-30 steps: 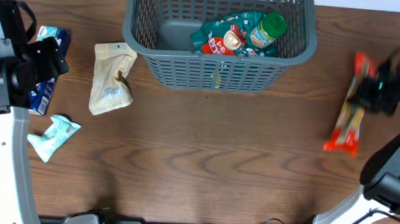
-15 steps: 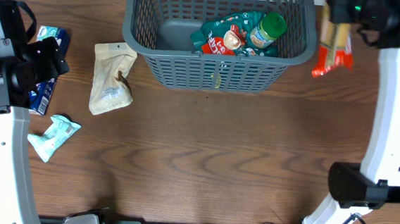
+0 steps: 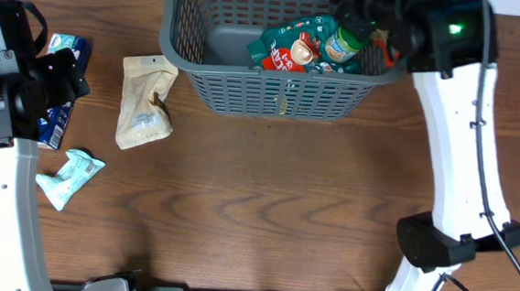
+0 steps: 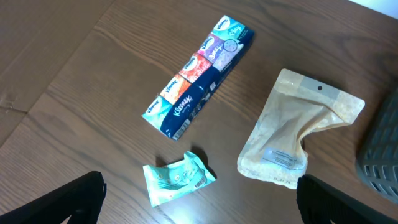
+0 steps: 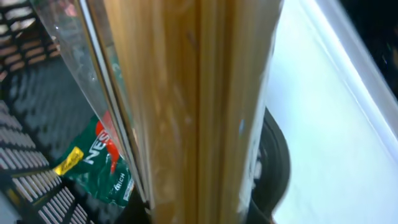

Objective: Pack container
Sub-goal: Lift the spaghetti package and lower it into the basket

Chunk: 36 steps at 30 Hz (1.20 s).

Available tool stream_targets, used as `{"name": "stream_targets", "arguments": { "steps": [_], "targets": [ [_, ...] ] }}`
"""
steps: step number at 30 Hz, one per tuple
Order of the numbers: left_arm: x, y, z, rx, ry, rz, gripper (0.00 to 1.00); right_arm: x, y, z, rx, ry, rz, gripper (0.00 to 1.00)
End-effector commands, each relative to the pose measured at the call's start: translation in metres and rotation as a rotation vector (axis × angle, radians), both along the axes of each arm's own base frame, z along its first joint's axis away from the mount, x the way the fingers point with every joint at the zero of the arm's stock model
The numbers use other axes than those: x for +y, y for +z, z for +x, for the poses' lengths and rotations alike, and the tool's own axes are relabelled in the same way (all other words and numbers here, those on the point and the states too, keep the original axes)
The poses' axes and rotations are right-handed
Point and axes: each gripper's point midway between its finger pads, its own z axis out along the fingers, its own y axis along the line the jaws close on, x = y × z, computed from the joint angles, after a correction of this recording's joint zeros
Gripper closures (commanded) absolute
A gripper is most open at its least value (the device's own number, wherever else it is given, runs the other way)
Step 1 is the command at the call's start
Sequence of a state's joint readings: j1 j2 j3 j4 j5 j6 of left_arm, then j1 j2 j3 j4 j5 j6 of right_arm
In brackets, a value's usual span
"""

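The container's open bottom (image 3: 227, 47) is beside the green packet, so my right gripper keeps bringing the spaghetti inward and next lets it go along the container's near side (image 3: 240, 69).
The dark grey container (image 3: 282, 94) stands at the table's far middle and holds a green packet (image 3: 290, 42) and a green-lidded jar (image 3: 345, 40). My right gripper (image 3: 369, 6) is over the container's right rear part, shut on a long clear packet of spaghetti (image 5: 199, 112). The packet fills the right wrist view, and a red end of it (image 3: 388, 52) shows by the rim. The green packet (image 5: 99, 168) lies below it. My left gripper (image 4: 199, 205) is open and empty, held above the table at the left.
A beige pouch (image 3: 146, 101) lies left of the container and also shows in the left wrist view (image 4: 292, 134). A blue tissue pack (image 4: 199, 84) and a teal packet (image 4: 179, 180) lie near the left gripper.
My right arm swung from the right side of the table up and left, carrying the spaghetti packet over the container. The left arm has not moved.
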State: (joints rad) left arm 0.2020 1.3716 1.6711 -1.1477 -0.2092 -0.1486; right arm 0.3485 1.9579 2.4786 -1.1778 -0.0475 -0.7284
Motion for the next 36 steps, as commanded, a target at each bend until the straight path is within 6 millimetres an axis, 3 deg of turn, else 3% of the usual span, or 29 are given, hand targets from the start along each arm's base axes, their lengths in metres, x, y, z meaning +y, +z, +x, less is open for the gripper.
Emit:
{"name": "stream_targets", "arguments": {
  "steps": [1,5,13,18,20,22,27,29,36],
  "targets": [
    [0.001,-0.002,0.000,0.015,-0.009,0.006,0.01,0.031,-0.011,0.001,-0.011,0.173,-0.030,0.99],
    [0.001,-0.002,-0.001,0.017,-0.009,0.006,0.01,0.051,-0.053,0.007,0.092,0.224,-0.033,0.99],
    [0.001,-0.002,-0.001,0.018,-0.009,0.006,0.01,0.073,-0.144,0.005,0.325,0.265,-0.103,0.99],
    [0.001,-0.002,-0.001,0.018,-0.009,0.006,0.01,0.083,-0.180,-0.002,0.423,0.284,-0.137,0.96],
    [0.001,-0.002,-0.001,0.018,-0.009,0.006,0.01,0.085,-0.186,-0.004,0.439,0.288,-0.143,0.93],
    [0.001,-0.002,-0.001,0.018,-0.009,0.006,0.01,0.085,-0.187,-0.004,0.441,0.289,-0.144,0.84],
    [0.001,-0.002,-0.001,0.018,-0.009,0.006,0.02,0.086,-0.187,-0.004,0.440,0.289,-0.143,0.43],
    [0.001,-0.002,-0.001,0.018,-0.009,0.006,0.01,0.086,-0.187,-0.004,0.446,0.276,-0.134,0.40],
    [0.001,-0.003,-0.002,0.025,-0.009,0.004,0.01,0.086,-0.185,-0.003,0.458,0.230,-0.105,0.46]
  ]
}}
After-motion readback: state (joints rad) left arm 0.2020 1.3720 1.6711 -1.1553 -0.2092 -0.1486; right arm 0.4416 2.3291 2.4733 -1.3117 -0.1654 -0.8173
